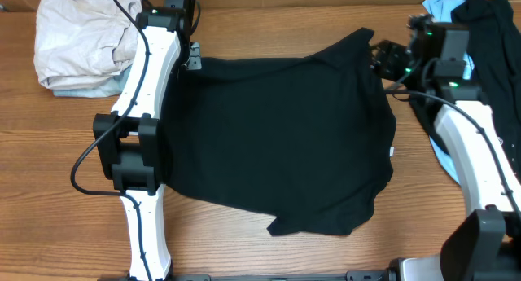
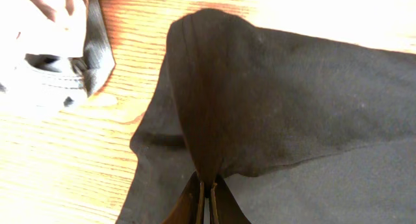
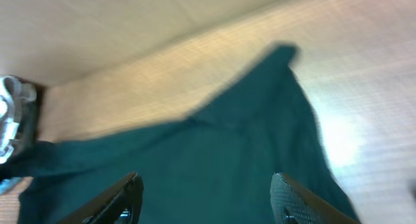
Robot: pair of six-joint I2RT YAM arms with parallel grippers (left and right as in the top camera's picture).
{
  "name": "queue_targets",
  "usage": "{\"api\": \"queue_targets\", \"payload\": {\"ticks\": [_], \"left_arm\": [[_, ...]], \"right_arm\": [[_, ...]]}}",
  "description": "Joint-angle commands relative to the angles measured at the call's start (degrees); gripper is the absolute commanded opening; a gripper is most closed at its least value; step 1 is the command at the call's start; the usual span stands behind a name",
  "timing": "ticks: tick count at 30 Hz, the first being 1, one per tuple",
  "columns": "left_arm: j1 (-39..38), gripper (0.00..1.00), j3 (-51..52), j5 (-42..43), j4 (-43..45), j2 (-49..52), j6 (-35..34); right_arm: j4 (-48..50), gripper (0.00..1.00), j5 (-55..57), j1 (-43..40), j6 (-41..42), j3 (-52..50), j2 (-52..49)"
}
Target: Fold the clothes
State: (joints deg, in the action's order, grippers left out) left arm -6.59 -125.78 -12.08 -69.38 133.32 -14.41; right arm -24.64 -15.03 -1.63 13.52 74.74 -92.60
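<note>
My right gripper is above the black garment's far corner (image 1: 361, 41), which lies loose. My left gripper should therefore keep still until my right gripper takes that corner (image 1: 348, 66), before pulling.
A large plain black garment (image 1: 285, 134) lies spread across the middle of the table, with a small white tag (image 1: 391, 153) at its right edge. My left gripper (image 2: 208, 188) is shut on a fold of the black garment (image 2: 279, 100) at its far left corner, lifting that edge; it shows overhead (image 1: 192, 59) too. My right gripper (image 3: 205, 191) is open above the garment's far right corner (image 3: 260, 107), holding nothing; overhead it is at the garment's top right (image 1: 383, 61).
A beige garment (image 1: 81, 32) lies folded on a light blue one (image 1: 85, 90) at the far left. A black garment (image 1: 492, 37) and a light blue one (image 1: 444, 4) are piled at the far right. The beige pile shows in the left wrist view (image 2: 39, 49).
</note>
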Motion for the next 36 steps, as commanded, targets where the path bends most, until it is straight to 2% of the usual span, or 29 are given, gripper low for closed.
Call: {"api": "queue_targets", "payload": {"ticks": [1,4,8,15,24,30,36], "left_arm": [[0.59,0.04,-1.62,-0.37,-0.26,-0.04,1.11],[0.63,0.04,-1.62,-0.37,-0.28,-0.04,1.14],[0.63,0.04,-1.62,-0.37,-0.44,-0.04,1.14],[0.61,0.04,-1.62,0.11,-0.50,-0.04,1.09],[0.63,0.04,-1.60,0.07,-0.44,-0.04,1.11],[0.63,0.04,-1.57,0.07,-0.48,-0.04,1.14],[0.63,0.04,-1.57,0.04,-0.48,-0.02,1.14]], "right_arm": [[6.05,0.68,3.32,3.61,2.91,1.07,-4.81],[15.34,0.69,4.46,6.34,8.15,1.07,-11.34],[21.94,0.69,10.38,7.67,15.41,1.09,-19.91],[23.50,0.66,14.10,7.67,19.85,1.09,-26.18],[31.52,0.54,12.76,7.69,29.22,1.09,-31.69],[35.34,0.53,12.39,7.67,33.29,1.11,-35.21],[36.87,0.52,12.41,7.67,33.66,1.11,-36.11]]}}
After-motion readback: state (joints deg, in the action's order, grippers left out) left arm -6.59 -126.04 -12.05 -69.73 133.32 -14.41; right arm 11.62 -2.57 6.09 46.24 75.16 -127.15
